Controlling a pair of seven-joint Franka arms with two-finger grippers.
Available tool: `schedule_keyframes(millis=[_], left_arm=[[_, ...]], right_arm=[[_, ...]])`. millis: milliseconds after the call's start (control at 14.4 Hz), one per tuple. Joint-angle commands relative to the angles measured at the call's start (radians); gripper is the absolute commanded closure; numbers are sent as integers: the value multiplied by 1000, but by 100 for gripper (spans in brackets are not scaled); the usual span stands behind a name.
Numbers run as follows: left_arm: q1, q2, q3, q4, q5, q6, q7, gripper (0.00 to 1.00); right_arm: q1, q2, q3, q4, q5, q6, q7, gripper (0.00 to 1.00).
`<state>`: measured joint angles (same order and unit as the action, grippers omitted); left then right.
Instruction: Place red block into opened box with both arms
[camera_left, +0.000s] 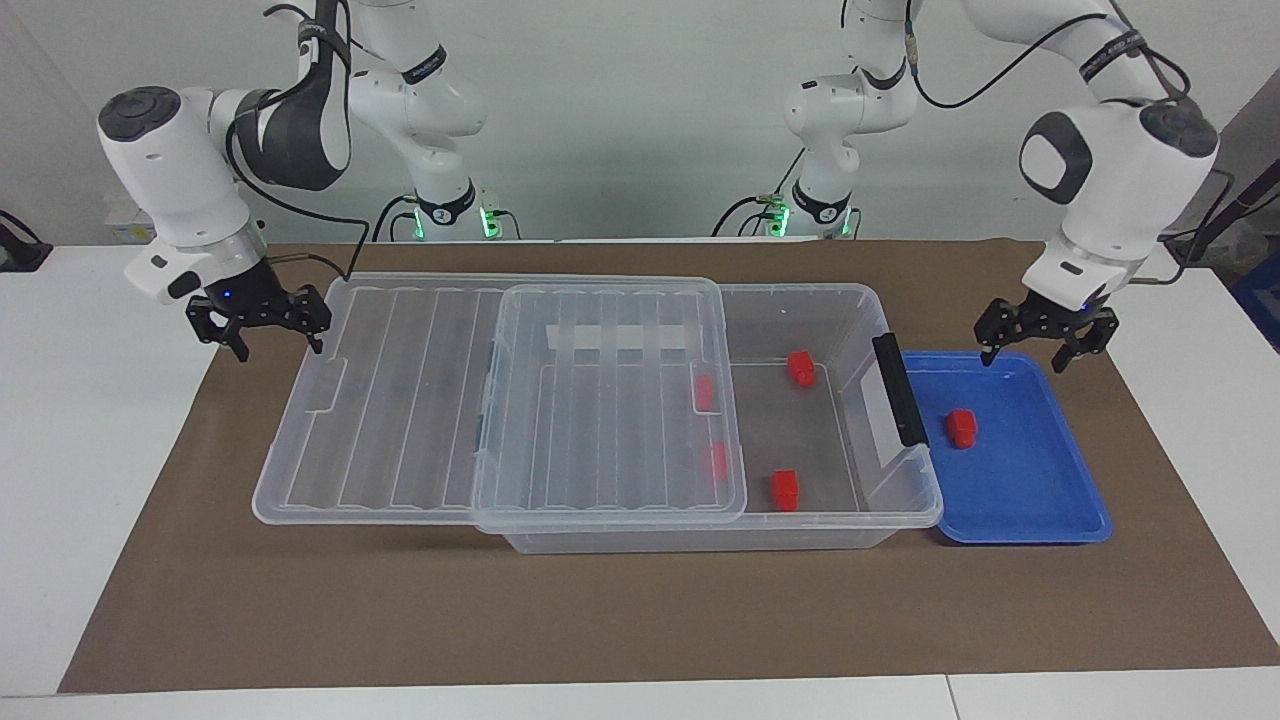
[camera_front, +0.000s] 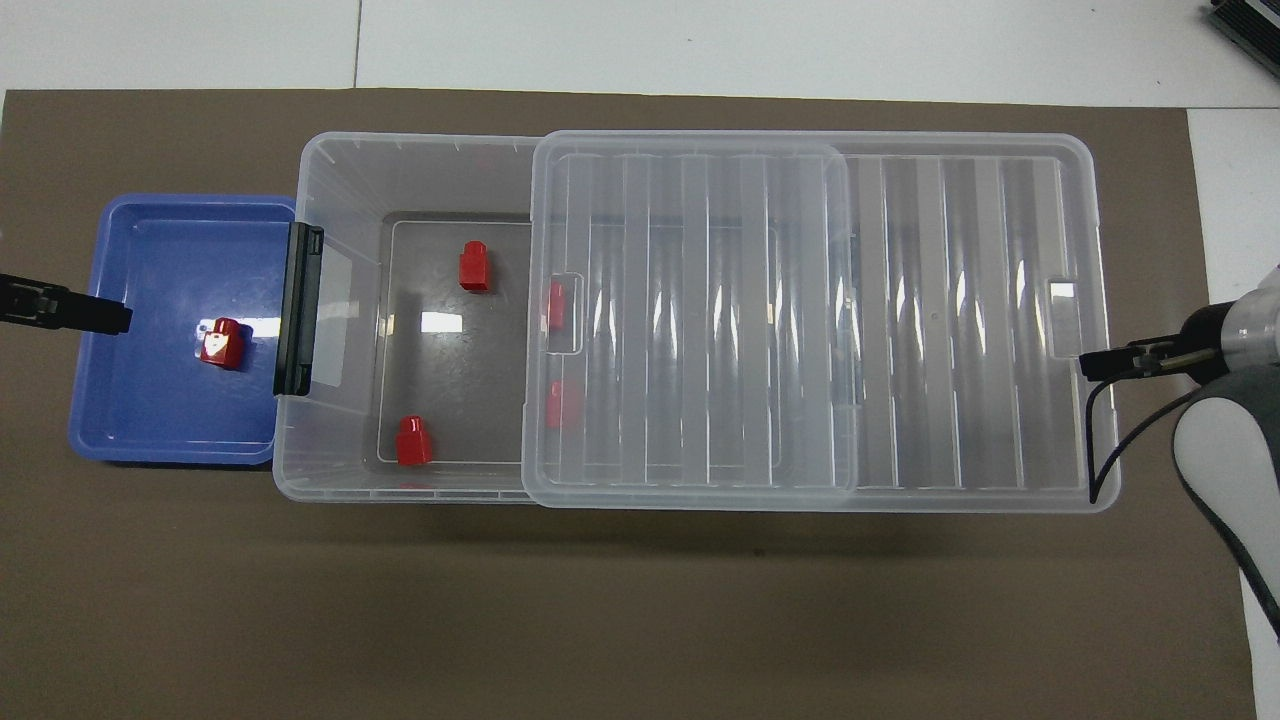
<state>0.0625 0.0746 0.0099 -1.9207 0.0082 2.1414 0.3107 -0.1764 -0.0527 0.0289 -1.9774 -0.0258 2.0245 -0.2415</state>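
Note:
My gripper will make the ribbed lid (camera_front: 690, 322) slide over the whole open part when it pushes the lid, because the lid lies flat with a long overhanging end (camera_front: 978, 324).
One red block (camera_left: 962, 427) (camera_front: 220, 343) lies in the blue tray (camera_left: 1020, 480) (camera_front: 150, 410). My left gripper (camera_left: 1023, 362) (camera_front: 110, 316) hangs open and empty over the tray's rim farthest from the box, a little above and beside that block. The clear box (camera_left: 700, 540) (camera_front: 330, 180) is open at the left arm's end. Its ribbed lid (camera_left: 400, 400) (camera_front: 950, 320) is slid toward the right arm's end. Two red blocks (camera_left: 800, 367) (camera_left: 785, 490) lie in the uncovered part and two more show through the lid. My right gripper (camera_left: 280, 350) (camera_front: 1095, 363) is open beside the lid's overhanging end.
The box's black handle (camera_left: 898, 390) stands between the open part and the tray. A brown mat (camera_left: 600, 620) covers the table under everything. The right arm's cable (camera_front: 1100, 450) hangs over the lid's corner.

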Motion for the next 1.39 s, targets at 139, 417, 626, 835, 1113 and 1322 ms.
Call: schedule_keyframes(millis=[139, 417, 626, 835, 1113, 1322], left_arm=[[55, 73, -8, -115, 12, 190, 19, 0], [63, 94, -8, -221, 12, 327, 10, 0], [53, 108, -8, -245, 12, 361, -24, 1], [49, 116, -8, -250, 12, 373, -31, 9], [53, 120, -8, -287, 12, 434, -30, 9], [53, 122, -8, -301, 12, 449, -30, 13]], right_arm=[[75, 17, 11, 181, -31, -182, 259, 0], [178, 48, 11, 320, -63, -294, 421, 0], [219, 91, 11, 443, -111, -400, 455, 0], [212, 76, 8, 437, -89, -423, 504, 0], [175, 33, 5, 353, -60, -438, 524, 0], [155, 30, 2, 335, 1, -382, 521, 0]])
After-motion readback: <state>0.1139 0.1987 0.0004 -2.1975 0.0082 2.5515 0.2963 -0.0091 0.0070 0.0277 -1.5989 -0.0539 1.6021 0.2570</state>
